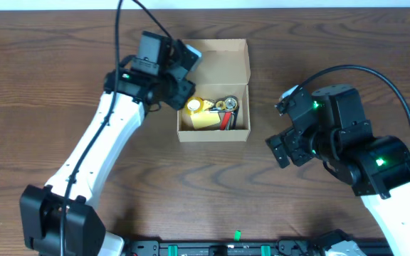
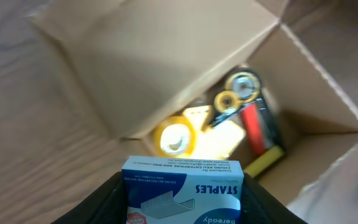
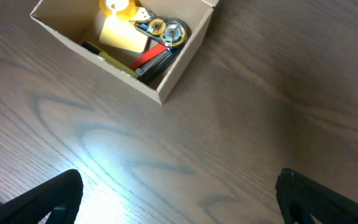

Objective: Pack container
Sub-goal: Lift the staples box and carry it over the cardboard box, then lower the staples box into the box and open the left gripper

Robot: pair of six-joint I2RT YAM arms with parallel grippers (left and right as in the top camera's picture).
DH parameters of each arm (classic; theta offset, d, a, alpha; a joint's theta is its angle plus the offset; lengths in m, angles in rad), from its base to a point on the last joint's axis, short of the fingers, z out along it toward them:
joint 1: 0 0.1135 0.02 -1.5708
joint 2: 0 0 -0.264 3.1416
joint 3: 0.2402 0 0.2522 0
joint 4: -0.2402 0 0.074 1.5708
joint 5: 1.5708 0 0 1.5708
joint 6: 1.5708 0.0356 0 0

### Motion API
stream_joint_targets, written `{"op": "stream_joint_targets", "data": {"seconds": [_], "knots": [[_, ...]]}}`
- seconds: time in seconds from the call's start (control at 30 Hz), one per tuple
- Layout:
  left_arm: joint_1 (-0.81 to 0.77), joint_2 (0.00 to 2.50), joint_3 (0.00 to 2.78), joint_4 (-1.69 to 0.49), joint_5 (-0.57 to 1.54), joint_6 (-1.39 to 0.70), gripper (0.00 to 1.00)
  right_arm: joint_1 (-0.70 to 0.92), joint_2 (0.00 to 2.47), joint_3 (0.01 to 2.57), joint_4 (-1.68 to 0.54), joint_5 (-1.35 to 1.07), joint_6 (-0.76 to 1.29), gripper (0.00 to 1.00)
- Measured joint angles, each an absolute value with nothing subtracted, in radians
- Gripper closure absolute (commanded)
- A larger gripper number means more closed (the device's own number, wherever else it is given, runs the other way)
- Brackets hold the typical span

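The container's flap lid (image 1: 223, 62) is open and the yellow pad (image 1: 205, 119) clear, so my left gripper goes on lowering the blue box in and releases it over that pad.
The tan cardboard container (image 1: 242, 107) sits open at the table's middle back, its flap lid (image 1: 223, 60) laid back. It also shows in the left wrist view (image 2: 316, 87) and the right wrist view (image 3: 179, 62). Inside lie a yellow tape roll (image 1: 193, 105), a yellow pad (image 1: 203, 119), a correction tape dispenser (image 1: 226, 106) and a red and black tool (image 1: 228, 121). My left gripper (image 2: 182, 208) is shut on a blue box of staples (image 2: 182, 190) and holds it over the container's left edge. My right gripper (image 3: 179, 196) is open and empty, over the table right of the container.
The dark wood table (image 1: 212, 192) surrounds the container. A black rail (image 1: 226, 249) runs along the front edge. My left arm (image 1: 98, 149) stretches across the left half and my right arm (image 1: 361, 163) stands at the right.
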State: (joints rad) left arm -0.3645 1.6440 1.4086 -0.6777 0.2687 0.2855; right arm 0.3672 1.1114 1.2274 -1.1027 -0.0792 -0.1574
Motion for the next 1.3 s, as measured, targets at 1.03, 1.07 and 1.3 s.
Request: {"op": "stream_joint_targets", "data": {"seconds": [1.03,1.07,1.3], "knots": [[-0.433,1.920,1.409,-0.714,0.257,-0.116,0.55,0.367,1.111,1.227,-1.103,-0.079,-0.157,0.01],[-0.433,1.923,1.409,-0.714,0.254,-0.117,0.55,0.367,1.111,1.227,-1.103,-0.079,-0.157,0.01],[-0.433,1.926,1.409,-0.715,0.243,-0.131,0.56,0.367,1.111,1.227,-1.103,-0.079,-0.157,0.01]]}}
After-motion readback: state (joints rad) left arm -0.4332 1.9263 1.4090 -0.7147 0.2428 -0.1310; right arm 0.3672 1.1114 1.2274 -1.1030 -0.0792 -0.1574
